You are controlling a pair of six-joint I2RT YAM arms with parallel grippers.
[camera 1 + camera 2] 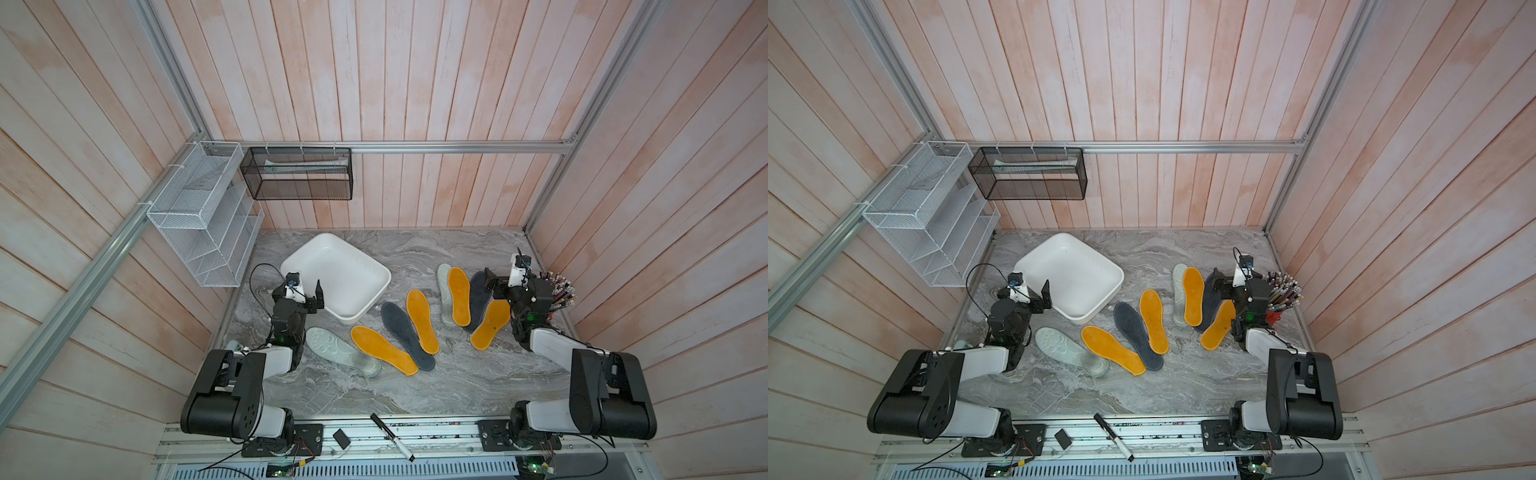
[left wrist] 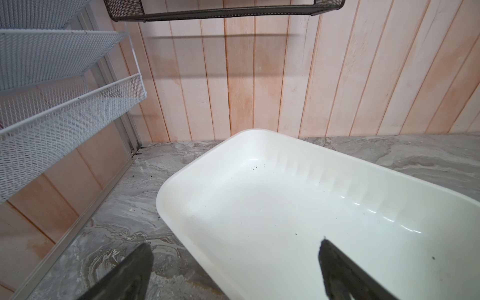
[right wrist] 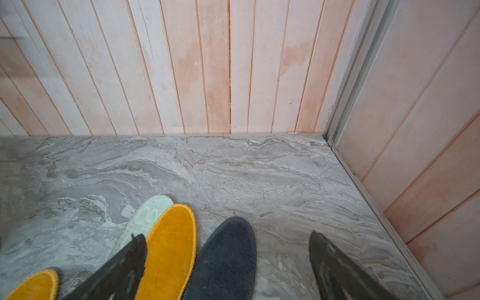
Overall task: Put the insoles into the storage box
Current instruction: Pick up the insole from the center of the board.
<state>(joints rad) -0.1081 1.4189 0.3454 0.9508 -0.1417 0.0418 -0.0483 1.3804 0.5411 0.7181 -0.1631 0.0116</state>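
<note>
The pale insole (image 1: 342,350) is passed by my open left gripper reaching to the storage box, so next I pull back, point down and pinch the insole's near edge (image 1: 333,359).
The white storage box (image 1: 340,274) lies at the back left of the marble table, with nothing in it (image 2: 285,213). Several insoles lie flat on the table. A pale one (image 1: 338,349), an orange one (image 1: 382,349), a dark grey one (image 1: 405,332) and another orange one (image 1: 422,320) fan out in the middle. Right of them, a pale (image 1: 444,291), an orange (image 1: 459,296), a dark grey (image 1: 478,297) and an orange insole (image 1: 490,326) overlap. My left gripper (image 1: 311,297) (image 2: 233,242) is open and straddles the box's near rim. My right gripper (image 1: 492,284) (image 3: 226,235) hangs open above the dark grey insole's (image 3: 226,259) tip.
A white wire rack (image 1: 199,216) and a black mesh basket (image 1: 299,174) hang on the walls at the back left. A holder of pencils (image 1: 559,293) stands by the right wall, behind my right wrist. A marker (image 1: 390,436) and a small black piece (image 1: 341,438) lie on the front rail.
</note>
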